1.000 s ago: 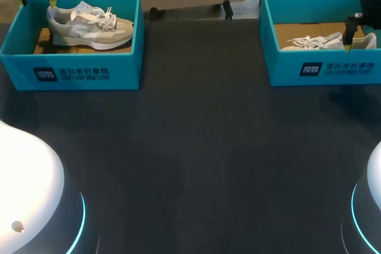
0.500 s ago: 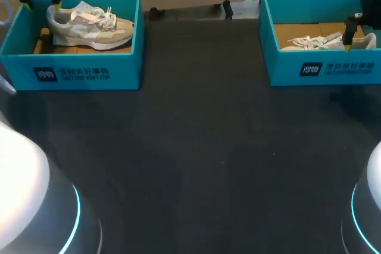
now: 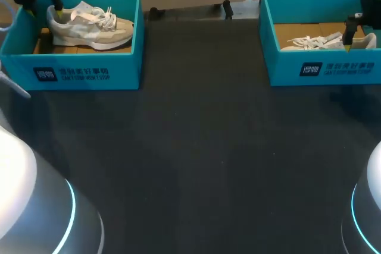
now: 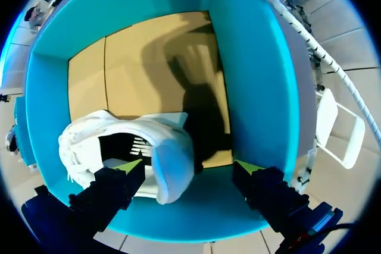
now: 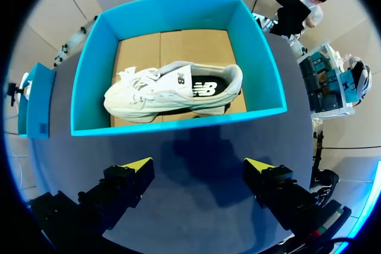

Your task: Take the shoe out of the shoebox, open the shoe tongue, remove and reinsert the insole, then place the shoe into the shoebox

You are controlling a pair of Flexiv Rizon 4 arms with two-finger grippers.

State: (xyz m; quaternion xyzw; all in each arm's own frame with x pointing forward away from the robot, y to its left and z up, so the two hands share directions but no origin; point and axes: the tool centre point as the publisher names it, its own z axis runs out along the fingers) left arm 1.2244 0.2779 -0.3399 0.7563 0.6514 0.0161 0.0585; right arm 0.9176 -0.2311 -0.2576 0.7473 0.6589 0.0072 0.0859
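The shoe's heel collar [image 3: 54, 19] is standing up and keeping its curve, so the shoe will come out almost level, with its toe tipped up a little, when the robot lifts it.
Two teal shoeboxes stand at the table's far corners. The left shoebox [image 3: 89, 69] holds a beige and white shoe [image 3: 89, 28], toe pointing right. My left gripper [image 4: 187, 168] hangs open over that shoe's heel [image 4: 172, 159]; one finger is above the shoe's opening, the other by the box's end wall [image 4: 256, 87]. The right shoebox [image 5: 178, 7] holds a white shoe [image 5: 172, 90] lying lengthwise. My right gripper [image 5: 199, 165] is open above the table in front of that box, with nothing between its fingers.
The dark table [image 3: 196, 147] stretches between the two boxes and towards the near edge. Both arms' white bases with blue rings sit at the near corners. Brown cardboard [image 4: 137, 69] lines the left box's floor.
My left gripper has shifted a little right and down towards the shoe's heel in the left box, and the left arm's near part has swung. The right arm has not moved.
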